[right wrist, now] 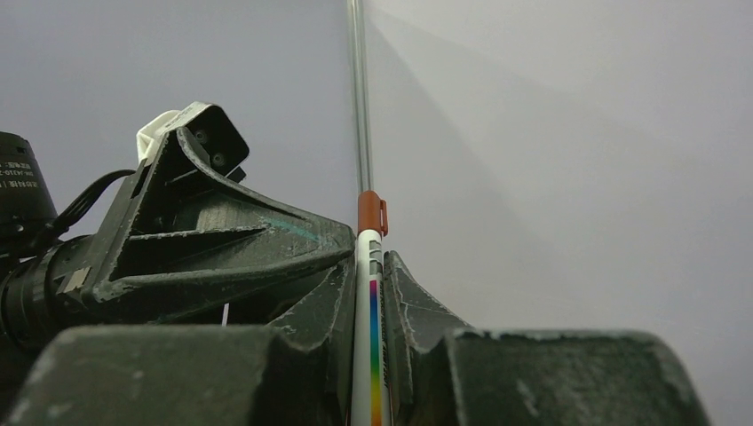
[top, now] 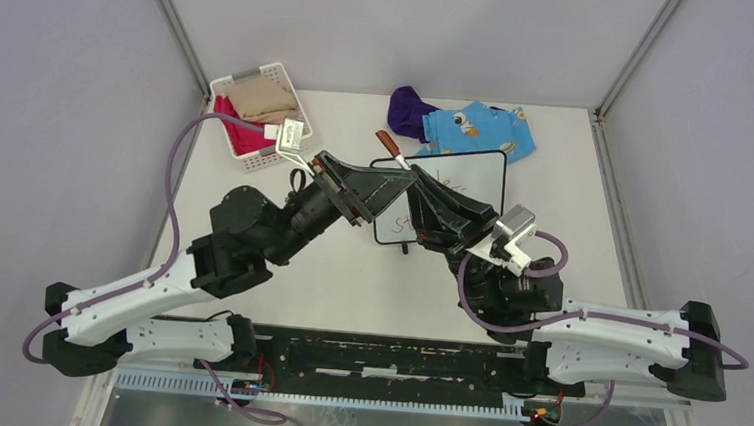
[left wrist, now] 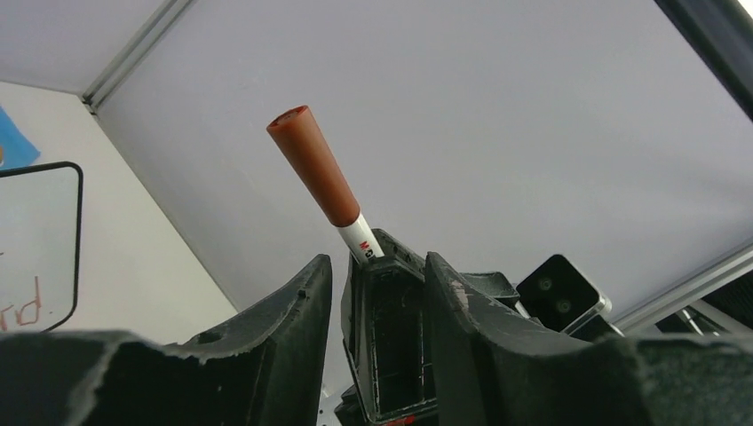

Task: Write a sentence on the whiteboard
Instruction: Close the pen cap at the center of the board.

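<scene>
My left gripper's fingers are at my right gripper's fingertip (left wrist: 388, 282). My left gripper needs to line up with the marker's cap end (left wrist: 330, 188) and grab it before my right gripper opens.
The whiteboard (top: 476, 175) lies flat at the table's middle, its near left part hidden under both grippers. Only a few reddish-brown strokes of the sentence show (top: 400, 218); the left wrist view shows the board's corner (left wrist: 40, 231) with strokes (left wrist: 27, 311). My right gripper (top: 421, 189) (right wrist: 369, 262) is shut on a white marker (right wrist: 370, 311) with a rainbow stripe. The marker's reddish-brown cap (top: 390, 146) (left wrist: 315, 169) is on and points up and away. My left gripper (top: 398, 179) (left wrist: 377, 262) is open, its jaws straddling the right gripper's fingertip without touching the marker.
A white slatted basket (top: 285, 70) with folded clothes stands at the back left. A blue printed cloth (top: 479, 128) and a purple cloth (top: 410, 110) lie behind the board. The two grippers meet tip to tip above the board.
</scene>
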Robot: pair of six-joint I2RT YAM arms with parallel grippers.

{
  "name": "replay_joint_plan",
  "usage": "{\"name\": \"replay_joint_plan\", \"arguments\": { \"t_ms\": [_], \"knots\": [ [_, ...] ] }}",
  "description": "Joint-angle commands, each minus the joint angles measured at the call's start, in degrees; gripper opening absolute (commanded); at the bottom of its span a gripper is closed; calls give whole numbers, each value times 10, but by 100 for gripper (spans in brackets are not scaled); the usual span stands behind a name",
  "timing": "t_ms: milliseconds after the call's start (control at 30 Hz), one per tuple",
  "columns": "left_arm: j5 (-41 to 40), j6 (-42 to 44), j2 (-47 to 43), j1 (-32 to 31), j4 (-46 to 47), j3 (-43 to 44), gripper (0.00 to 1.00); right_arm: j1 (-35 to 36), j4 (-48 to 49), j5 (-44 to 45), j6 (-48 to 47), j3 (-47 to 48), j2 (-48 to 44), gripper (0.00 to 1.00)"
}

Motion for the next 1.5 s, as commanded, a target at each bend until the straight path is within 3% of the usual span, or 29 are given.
{"name": "replay_joint_plan", "arguments": {
  "t_ms": [0, 533, 800, 1033, 1267, 1467],
  "knots": [
    [2, 54, -14, 2, -33, 22, 50, 0, 7, -5, 20, 7, -15, 0],
    [24, -5, -28, 50, 36, -2, 53, 0, 35, -23, 49, -16, -17, 0],
    [161, -137, 2, 158, 105, -31, 45, 0, 35, -23, 46, -21, -20, 0],
    [191, -156, 8, 165, 140, -48, 44, -1, 38, -14, 36, -24, -22, 0],
    [206, -166, 19, 165, 151, -56, 23, -1, 44, -9, 32, -24, -19, 0],
    [227, -184, 34, 160, 164, -67, 21, 0, 49, 2, 25, -21, -12, 0]
  ]
}}
